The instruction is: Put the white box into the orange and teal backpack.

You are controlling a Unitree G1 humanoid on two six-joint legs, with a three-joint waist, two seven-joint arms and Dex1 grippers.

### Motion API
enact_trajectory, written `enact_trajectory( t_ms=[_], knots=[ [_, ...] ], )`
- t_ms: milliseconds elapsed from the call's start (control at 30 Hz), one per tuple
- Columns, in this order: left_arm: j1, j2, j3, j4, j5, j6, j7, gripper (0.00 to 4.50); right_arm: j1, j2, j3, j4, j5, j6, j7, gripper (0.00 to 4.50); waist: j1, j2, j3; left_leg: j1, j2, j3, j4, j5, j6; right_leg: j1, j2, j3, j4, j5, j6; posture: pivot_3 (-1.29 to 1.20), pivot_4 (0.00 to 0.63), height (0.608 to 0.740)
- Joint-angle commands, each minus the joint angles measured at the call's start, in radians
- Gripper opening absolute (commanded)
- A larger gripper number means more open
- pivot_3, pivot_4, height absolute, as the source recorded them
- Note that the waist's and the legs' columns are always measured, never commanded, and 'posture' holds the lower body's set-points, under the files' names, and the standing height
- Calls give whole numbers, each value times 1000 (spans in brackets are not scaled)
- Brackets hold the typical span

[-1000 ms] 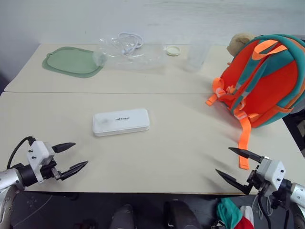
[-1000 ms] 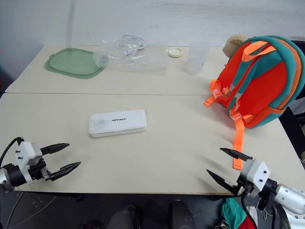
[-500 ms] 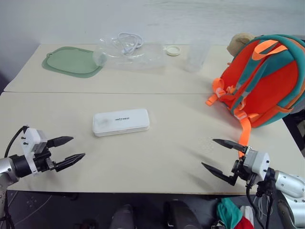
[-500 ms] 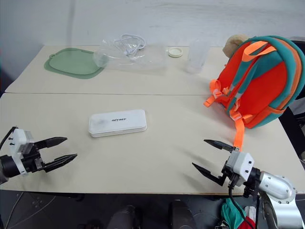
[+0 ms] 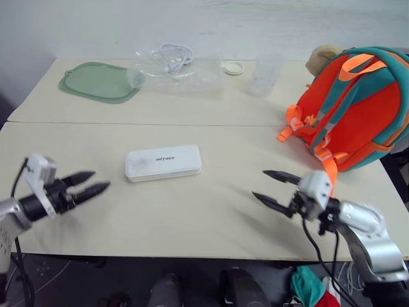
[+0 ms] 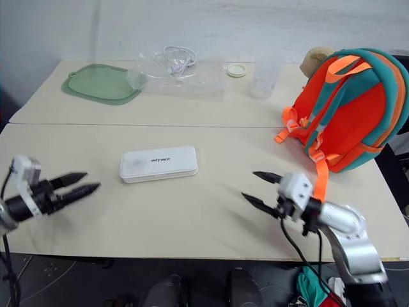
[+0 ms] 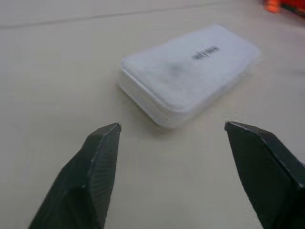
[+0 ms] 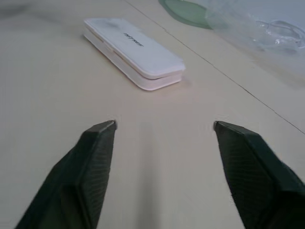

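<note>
The white box (image 5: 163, 163) lies flat and crooked between my grippers, so my right gripper should brace its backpack-side end (image 5: 198, 161) while my left gripper takes the other end.
The white box (image 5: 163, 162) lies flat on the table (image 5: 211, 224), a little left of centre, with small grey lettering on its lid. The orange and teal backpack (image 5: 358, 109) stands upright at the table's right edge, straps facing me. My left gripper (image 5: 101, 180) hovers left of the box, open and empty, pointing at it; in the left wrist view the box (image 7: 190, 71) sits just beyond the fingers. My right gripper (image 5: 259, 184) is open and empty, right of the box and in front of the backpack, with the box (image 8: 136, 52) farther ahead in the right wrist view.
At the table's back lie a green mat (image 5: 97, 82), a clear bag with white cable (image 5: 169, 64), a small round lid (image 5: 233, 68) and a clear cup (image 5: 265, 73). A tan plush toy (image 5: 321, 56) peeks behind the backpack. A seam (image 5: 192, 124) crosses the table.
Both grippers have risen and come forward over the table towards the box, the right one also swinging left. Both pairs of jaws now stand narrower than before.
</note>
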Motion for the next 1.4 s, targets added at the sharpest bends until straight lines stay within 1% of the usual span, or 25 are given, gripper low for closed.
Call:
enact_trajectory(
  t_ms=[33,67,100,200,233,267,333,433,567,667,767,833,1000,1100,1267,1400],
  knots=[
    [-137,-55,-40,87,85,-27,171,2408,-140,79,105,95,-122,78,-113,1837,0,0,0,0,0,0,0,1,-1,0,0,0,0,0,0,0,150,740],
    [-178,-74,-53,113,108,-22,219,2148,-184,109,133,146,-158,91,-144,1527,0,-1,-1,-1,0,0,0,1,-2,-1,0,0,0,0,0,0,150,740],
    [-214,-97,-65,134,129,-21,265,1785,-231,139,163,212,-206,82,-178,1142,0,-2,-1,-2,0,0,1,1,-2,-1,0,-1,0,0,0,0,150,740],
    [-279,-143,-104,180,171,-2,340,863,-345,220,221,408,-311,34,-268,103,-4,-2,-1,-13,1,0,8,1,-2,-9,1,-2,3,0,1,0,150,740],
    [-287,-154,-114,184,172,15,342,569,-371,241,230,459,-329,18,-285,0,-5,-2,-1,-15,1,2,11,1,-1,-11,1,-2,5,0,1,0,150,740],
    [-292,-165,-137,184,174,37,337,242,-404,274,237,520,-338,4,-298,0,-8,-2,-1,-17,1,2,12,1,-1,-14,1,-2,6,1,1,0,150,740],
    [-287,-179,-186,172,200,52,339,242,-459,333,248,623,-347,-22,-313,0,-19,-3,-1,-20,1,3,13,1,-1,-16,1,-2,8,1,2,0,150,740],
    [-290,-204,-217,168,227,65,375,242,-511,390,267,706,-356,-65,-297,0,-28,-3,-1,-20,2,4,14,1,-1,-17,2,-3,11,1,2,0,150,740],
    [-270,-229,-268,120,241,49,346,242,-540,424,272,778,-355,-123,-263,0,-29,-3,-1,-19,3,3,15,2,-2,-17,3,-3,14,1,2,0,150,740],
    [-246,-233,-323,69,262,50,317,242,-530,434,279,762,-339,-131,-216,0,-26,-3,-2,-19,3,3,15,2,-2,-17,2,-3,14,1,2,0,150,740],
    [-229,-231,-370,30,281,54,287,242,-490,421,288,680,-325,-105,-158,0,-23,-3,-2,-19,3,3,15,1,-2,-17,2,-3,14,1,2,0,150,740],
    [-217,-213,-411,3,297,53,244,242,-455,397,287,611,-322,-72,-137,0,-23,-3,-2,-19,3,3,15,1,-2,-17,2,-3,14,1,2,0,150,740],
    [-189,-217,-444,-71,294,101,213,242,-322,288,277,368,-303,78,-71,0,-16,-3,-2,-18,2,2,14,1,-2,-15,2,-3,13,1,2,0,150,740],
    [-157,-226,-482,-119,297,119,191,242,-215,208,251,185,-257,194,-29,0,-6,-3,-2,-16,2,2,14,1,-2,-14,2,-2,8,1,1,0,150,740],
    [-139,-274,-522,-153,305,123,196,242,-77,120,213,-31,-186,339,0,0,6,-1,-4,-8,3,1,12,-1,-1,-3,2,-3,3,1,1,0,150,740],
    [-136,-320,-562,-169,323,113,201,242,-5,69,181,-131,-165,417,-9,0,13,-1,-7,-8,2,0,13,-2,0,-1,1,-4,1,1,1,0,150,740]
  ],
)
